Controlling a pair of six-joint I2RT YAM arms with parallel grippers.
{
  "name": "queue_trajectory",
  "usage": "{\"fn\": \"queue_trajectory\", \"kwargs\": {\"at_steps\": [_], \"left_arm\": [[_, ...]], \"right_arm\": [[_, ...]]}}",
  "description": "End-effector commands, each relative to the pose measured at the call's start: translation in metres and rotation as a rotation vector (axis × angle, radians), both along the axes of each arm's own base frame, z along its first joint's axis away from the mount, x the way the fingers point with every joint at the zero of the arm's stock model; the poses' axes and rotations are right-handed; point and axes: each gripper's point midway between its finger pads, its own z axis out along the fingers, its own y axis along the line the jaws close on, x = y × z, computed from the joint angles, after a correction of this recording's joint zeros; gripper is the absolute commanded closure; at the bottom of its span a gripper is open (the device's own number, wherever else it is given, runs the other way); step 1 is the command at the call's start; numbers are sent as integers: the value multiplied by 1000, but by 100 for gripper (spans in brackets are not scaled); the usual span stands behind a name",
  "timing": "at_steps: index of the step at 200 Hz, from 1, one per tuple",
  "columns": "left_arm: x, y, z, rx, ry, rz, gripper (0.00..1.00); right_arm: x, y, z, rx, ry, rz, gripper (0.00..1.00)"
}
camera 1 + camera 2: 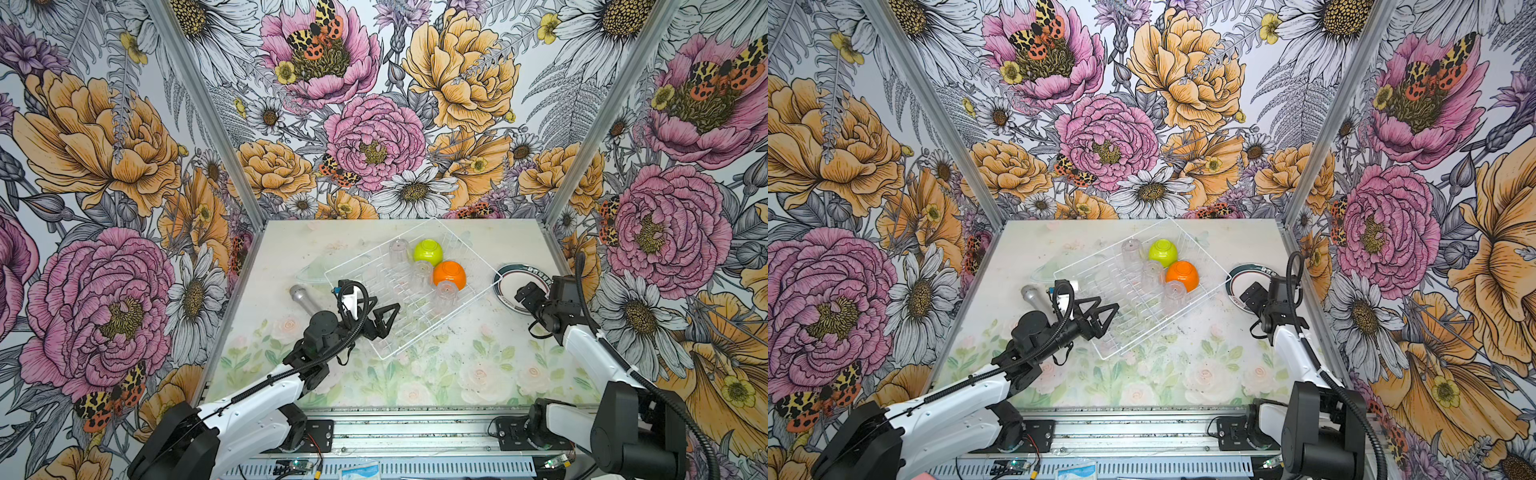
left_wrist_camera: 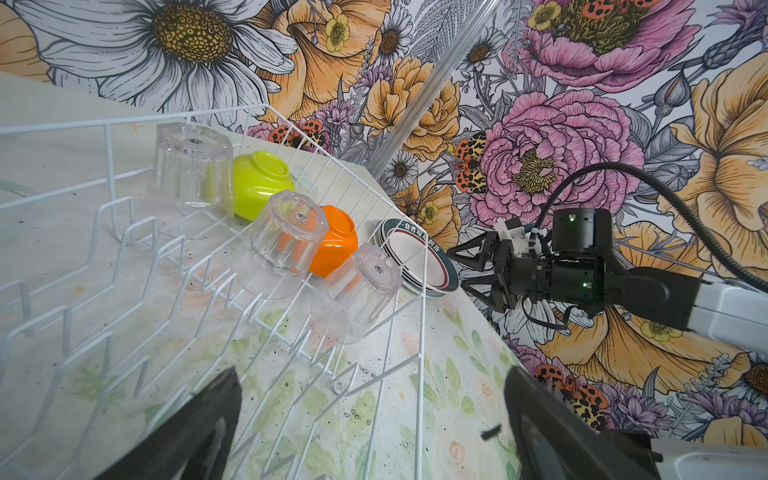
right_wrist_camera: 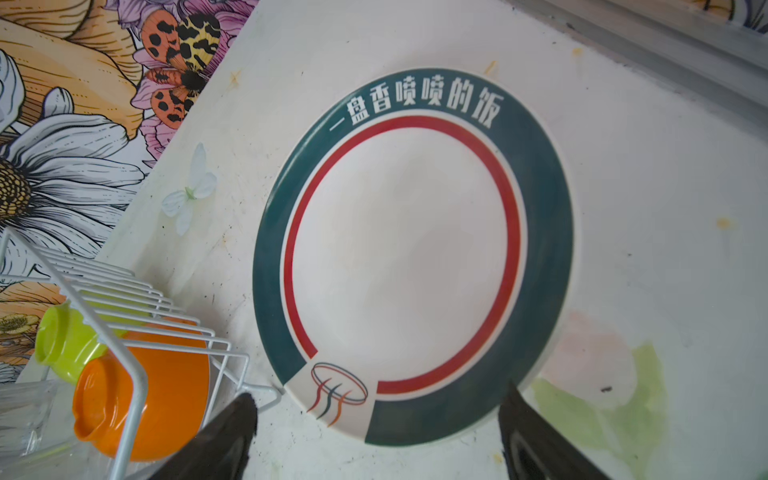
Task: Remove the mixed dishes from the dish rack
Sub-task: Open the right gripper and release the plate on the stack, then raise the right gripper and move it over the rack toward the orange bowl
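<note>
Next, I turn the dish rack (image 1: 412,289) straight because it is crooked, with my right gripper at the rack's corner by the plates and my left gripper at the rack's opposite end.
The white wire dish rack (image 1: 399,328) (image 1: 1129,332) (image 2: 422,332) (image 3: 139,378) sits askew mid-table. Three clear tumblers (image 1: 422,272) (image 1: 1152,274) (image 2: 289,235) stand upside down in it, beside an overturned lime-green bowl (image 1: 428,251) (image 1: 1163,252) (image 2: 257,183) (image 3: 66,336) and orange bowl (image 1: 449,274) (image 1: 1181,275) (image 2: 336,245) (image 3: 166,386). Dark-rimmed white plates (image 1: 509,276) (image 1: 1246,272) (image 2: 415,259) (image 3: 405,257) lie stacked on the table right of the rack. My left gripper (image 1: 392,320) (image 1: 1109,322) (image 2: 374,378) hangs open over the rack's near left part, empty. My right gripper (image 1: 524,293) (image 1: 1248,293) (image 2: 457,268) (image 3: 378,395) is open over the plates' near rim, holding nothing.
A grey metal cylinder (image 1: 305,299) (image 1: 1034,297) lies on the table left of the rack. One of the clear tumblers stands by the rack's back left side. Flowered walls close in the table on three sides, and the plates lie near the right wall.
</note>
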Motion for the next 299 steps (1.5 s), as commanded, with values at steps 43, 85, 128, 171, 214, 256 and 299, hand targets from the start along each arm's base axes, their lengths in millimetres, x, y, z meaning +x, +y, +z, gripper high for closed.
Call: {"fn": "queue_trajectory", "kwargs": {"at_steps": [43,85,128,171,214,256,299], "left_arm": [[5,24,14,30,61,130,1],[2,25,25,49,116,129,1],[0,24,18,42,192,125,1],[-4,39,21,62,192,178,1],[-5,53,27,68,159,211,1],[-1,64,22,89,162,235,1],[7,77,14,78,182,259,1]], "right_arm": [[21,32,47,57,-134,191,10],[38,67,77,103,-207,378,10],[62,93,84,124,-215,521,13],[79,96,80,20,-202,565,19],[97,98,58,-31,-145,601,25],[106,117,43,-96,-103,658,34],[112,122,36,-124,-78,651,48]]}}
